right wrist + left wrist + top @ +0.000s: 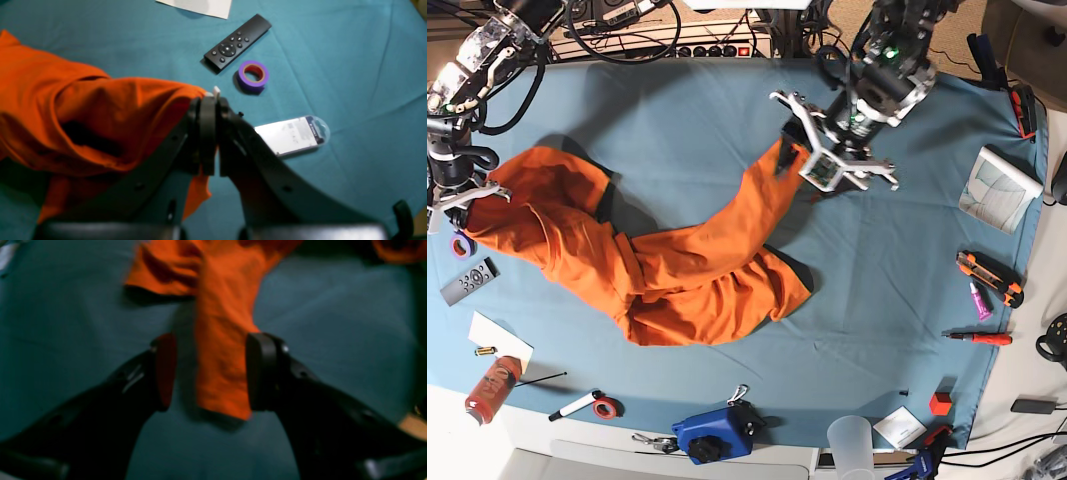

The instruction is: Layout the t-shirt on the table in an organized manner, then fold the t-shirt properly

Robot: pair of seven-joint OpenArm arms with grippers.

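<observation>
My left gripper should grab the orange t-shirt, which lies bunched up in a curved band [702, 258], by its loose upper end [224, 402] and pull it tight against my right gripper.
The orange t-shirt [677, 270] lies stretched and bunched in a curved band across the blue-teal table [687, 120]. My left gripper [213, 346] is open; a narrow strip of the shirt [223, 340] runs between its jaws, against the right finger. In the base view this gripper [799, 140] is at the shirt's upper right end. My right gripper [209, 103] is shut on the shirt's edge [83, 113], with a small white tag [217, 89] at its tips. In the base view it [462, 200] holds the shirt's far left end.
A black remote [237, 41], a purple tape roll [253, 76], a clear plastic package [290, 135] and white paper [200, 6] lie by my right gripper. A booklet [997, 190], cutter [990, 275] and screwdriver [977, 338] lie at the right edge. A blue object [717, 435] and cup [852, 440] stand at the front.
</observation>
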